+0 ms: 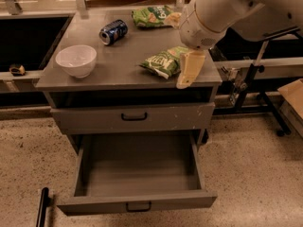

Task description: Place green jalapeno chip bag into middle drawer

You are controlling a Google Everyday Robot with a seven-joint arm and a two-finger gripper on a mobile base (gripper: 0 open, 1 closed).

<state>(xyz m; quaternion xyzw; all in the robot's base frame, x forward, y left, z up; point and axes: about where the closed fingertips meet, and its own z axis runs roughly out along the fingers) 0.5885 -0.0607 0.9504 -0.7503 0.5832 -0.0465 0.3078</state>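
The bag will hang down when I carry it over, because my gripper will take the green jalapeno chip bag by its end.
The green jalapeno chip bag lies flat on the grey cabinet top, near its front right corner. The gripper hangs from the white arm, pointing down just right of the bag, over the top's right front edge and close to or touching the bag's right end. It holds nothing that I can see. The middle drawer is pulled wide open below, its grey inside bare, with a small black handle on its low front.
A darker green chip bag, a blue can on its side and a white bowl are on the top. A shut drawer front is above the open one. A cardboard box and black frame legs stand at right.
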